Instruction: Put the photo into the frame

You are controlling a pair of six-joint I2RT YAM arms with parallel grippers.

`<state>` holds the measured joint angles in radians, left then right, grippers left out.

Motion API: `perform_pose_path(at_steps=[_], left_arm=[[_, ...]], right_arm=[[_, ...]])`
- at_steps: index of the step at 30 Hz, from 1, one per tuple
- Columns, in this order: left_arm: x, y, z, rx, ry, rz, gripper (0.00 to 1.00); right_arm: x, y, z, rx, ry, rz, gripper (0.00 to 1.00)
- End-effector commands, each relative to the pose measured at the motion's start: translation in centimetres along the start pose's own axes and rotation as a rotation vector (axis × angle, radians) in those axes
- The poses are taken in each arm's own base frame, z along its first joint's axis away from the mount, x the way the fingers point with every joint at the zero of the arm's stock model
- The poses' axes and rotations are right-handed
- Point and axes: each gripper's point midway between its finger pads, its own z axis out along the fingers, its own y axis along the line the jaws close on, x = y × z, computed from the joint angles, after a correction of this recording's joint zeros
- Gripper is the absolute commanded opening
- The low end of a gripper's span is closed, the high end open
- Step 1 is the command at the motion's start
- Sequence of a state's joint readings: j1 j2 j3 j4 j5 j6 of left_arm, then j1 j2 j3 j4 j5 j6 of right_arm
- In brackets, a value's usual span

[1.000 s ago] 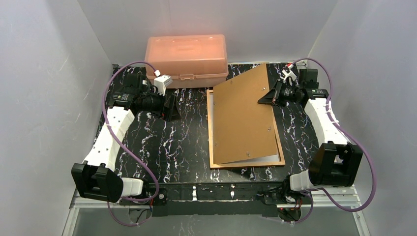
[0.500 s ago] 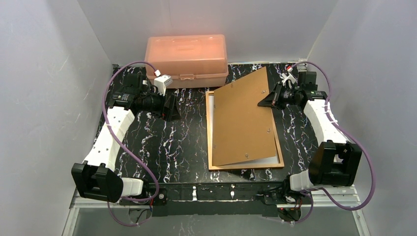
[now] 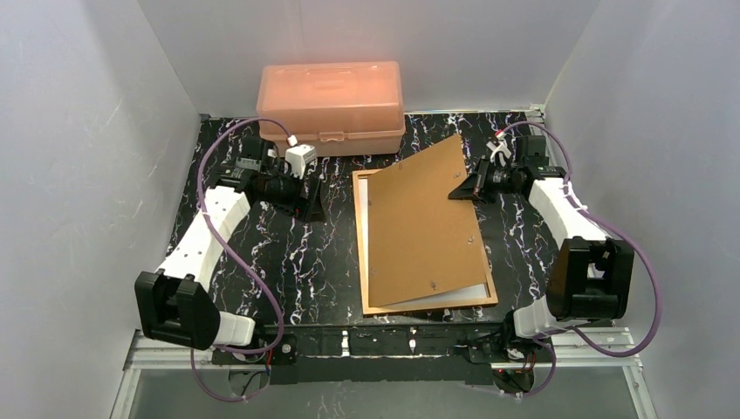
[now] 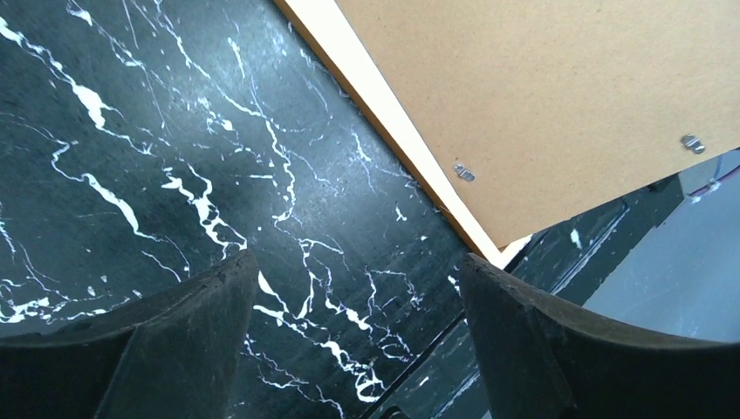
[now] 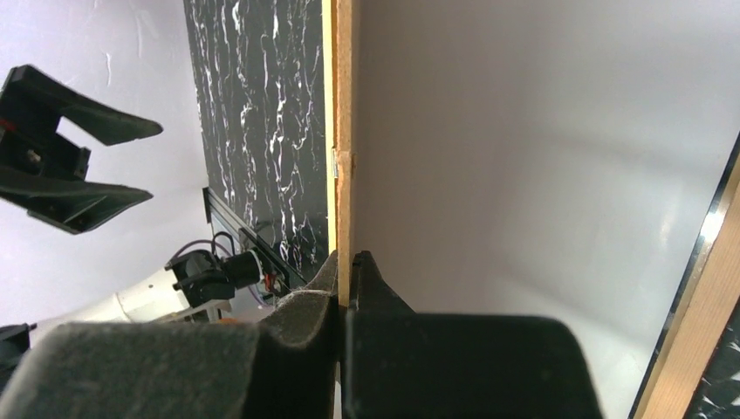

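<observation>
The backing board's low edge [image 3: 371,244] is inside the frame. My right gripper should keep pushing until that edge touches the frame's border [image 3: 359,236] by my left gripper, then release.
The frame [image 3: 359,249], thin orange-brown wood, lies flat right of the table's centre. Inside it a white sheet [image 3: 463,291] shows as strips at the left and near edges; it looks like the photo, plain back up, its picture side hidden. A brown backing board [image 3: 423,223] slants over the frame, its far right corner raised. My right gripper [image 3: 460,185] is shut on that board's edge [image 5: 344,131], and its wrist view shows the white sheet [image 5: 541,157] and the frame's border [image 5: 698,314] below. My left gripper [image 3: 316,202] hangs open just left of the frame, with nothing between its fingers [image 4: 218,297].
A pink translucent plastic box [image 3: 332,105] stands at the back, left of the frame's far end. Grey walls close in on three sides. The left wrist view shows the backing board [image 4: 558,96] and the table's near edge [image 4: 524,271].
The frame and the board have slid a little to the left along with my right gripper. My left arm has moved right and nearer, closer to the frame.
</observation>
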<state>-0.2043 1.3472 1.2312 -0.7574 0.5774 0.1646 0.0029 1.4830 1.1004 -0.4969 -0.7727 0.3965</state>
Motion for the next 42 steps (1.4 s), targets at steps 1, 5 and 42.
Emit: perform_pose_path(at_steps=[1, 5, 42], left_arm=[[1.7, 0.6, 1.7, -0.011, 0.063, 0.008, 0.8], [3.2, 2.2, 4.0, -0.045, 0.121, 0.014, 0.72], [2.5, 6.7, 13.0, -0.103, 0.214, -0.059, 0.43]], right_arm=[[0.8, 1.4, 1.5, -0.039, 0.032, -0.068, 0.01], [0.4, 2.0, 2.1, -0.047, 0.039, -0.091, 0.01], [0.3, 0.3, 6.5, 0.23, 0.092, -0.274, 0.58]])
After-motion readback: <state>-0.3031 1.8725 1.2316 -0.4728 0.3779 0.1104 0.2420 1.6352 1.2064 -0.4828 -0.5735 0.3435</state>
